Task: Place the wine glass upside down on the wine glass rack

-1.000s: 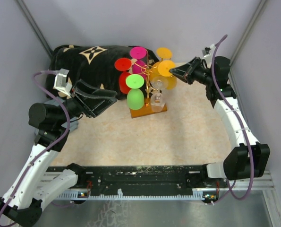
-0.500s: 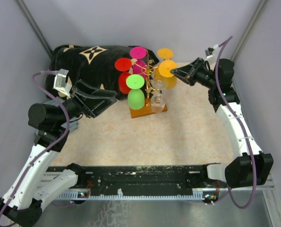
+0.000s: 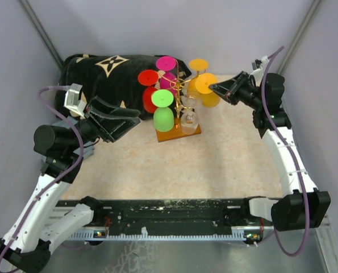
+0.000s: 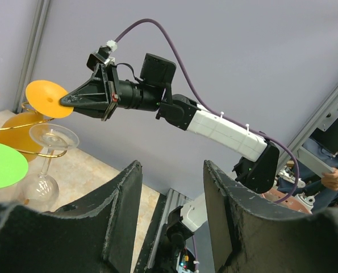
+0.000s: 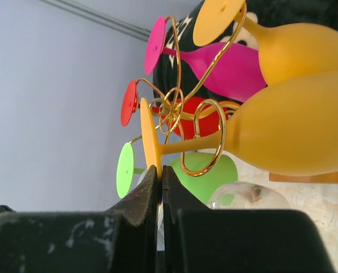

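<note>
The wine glass's stem is inside the curled gold arm, so I keep lowering my right gripper until the orange foot touches the arm, then let go.
The wine glass is orange, upside down, with its bowl hanging low. Its stem runs through a curled gold arm of the wine glass rack, which stands on an orange-brown base. My right gripper is shut on the rim of the glass's foot, pinched between the fingertips. The left wrist view shows the same grip on the orange foot. My left gripper hovers left of the rack, open and empty.
Red, pink, green, clear and another orange glass hang on the rack. A black patterned bag lies behind my left gripper. Grey walls close in on both sides and the back.
My right arm has shifted a little to the right, carrying the orange glass slightly outward along the rack's arm. The left arm has not moved.
</note>
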`<state>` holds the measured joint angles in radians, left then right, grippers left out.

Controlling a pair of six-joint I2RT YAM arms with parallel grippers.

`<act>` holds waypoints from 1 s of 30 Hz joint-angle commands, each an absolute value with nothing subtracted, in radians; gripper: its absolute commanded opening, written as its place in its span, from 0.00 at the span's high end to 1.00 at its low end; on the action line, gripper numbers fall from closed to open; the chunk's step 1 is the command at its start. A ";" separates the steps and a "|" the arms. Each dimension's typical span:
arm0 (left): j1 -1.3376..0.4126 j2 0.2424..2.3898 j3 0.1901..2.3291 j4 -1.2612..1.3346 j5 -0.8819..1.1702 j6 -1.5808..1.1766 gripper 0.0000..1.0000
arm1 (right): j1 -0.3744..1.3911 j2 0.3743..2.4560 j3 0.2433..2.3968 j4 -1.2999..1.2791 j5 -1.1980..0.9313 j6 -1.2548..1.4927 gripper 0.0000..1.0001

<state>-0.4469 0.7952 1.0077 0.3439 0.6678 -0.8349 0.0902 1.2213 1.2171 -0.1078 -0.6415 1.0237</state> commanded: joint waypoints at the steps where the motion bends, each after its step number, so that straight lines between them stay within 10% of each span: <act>1: -0.444 0.784 0.999 0.364 0.662 -0.838 0.47 | 0.069 1.171 1.220 -0.069 -0.585 0.988 1.00; 30: -0.443 0.801 0.995 0.357 0.663 -0.822 0.46 | 0.067 1.301 1.224 0.040 -0.575 0.959 0.92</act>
